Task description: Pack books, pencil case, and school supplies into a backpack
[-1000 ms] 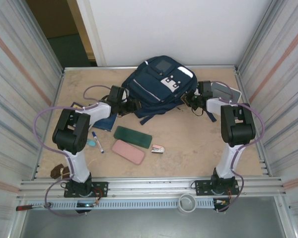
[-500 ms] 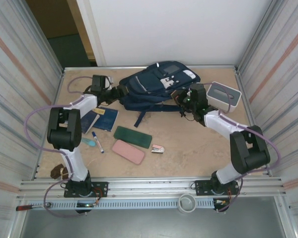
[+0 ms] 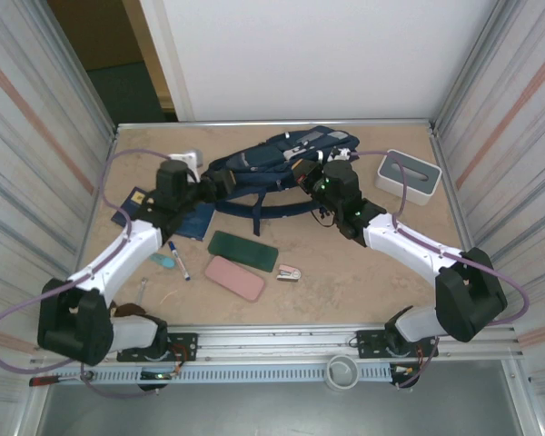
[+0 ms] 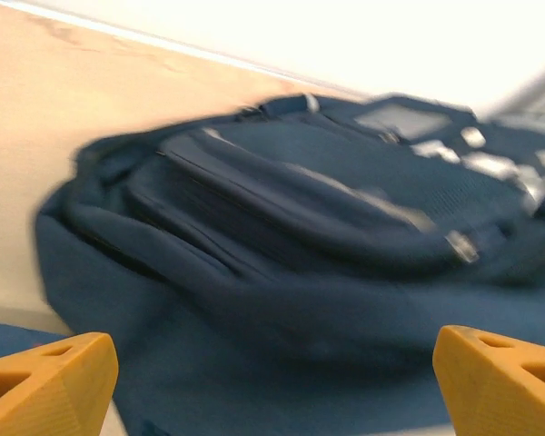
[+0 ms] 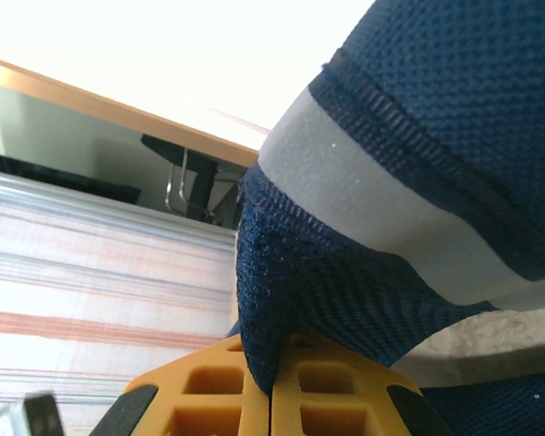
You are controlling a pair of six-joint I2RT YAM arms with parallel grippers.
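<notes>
The navy backpack (image 3: 277, 154) is lying in slack folds (image 4: 209, 232). Its soft side will droop and move along when I pull the zipper.
The navy backpack (image 3: 263, 168) lies stretched across the back of the table, blurred in the left wrist view (image 4: 300, 227). My right gripper (image 3: 311, 174) is shut on a fold of its mesh fabric (image 5: 282, 300), the pads pressed together (image 5: 271, 391). My left gripper (image 3: 220, 184) stands open just off the bag's left end, orange fingertips (image 4: 45, 386) wide apart with nothing between them. Navy books (image 3: 193, 221) lie under my left arm. A dark green pencil case (image 3: 243, 251), a pink case (image 3: 235, 277), the pen (image 3: 178, 259) and the stapler (image 3: 289, 272) lie in front.
A white box with a grey top (image 3: 407, 175) sits at the back right. A small teal item (image 3: 166, 261) lies beside the pen. Corrugated metal walls close in both sides, and a rail (image 3: 272, 341) runs along the near edge.
The left gripper has opened wide and drawn back from the backpack's left end. The right gripper, still shut on the fabric, has moved left, and the bag is now tipped up, its front edge lifted.
</notes>
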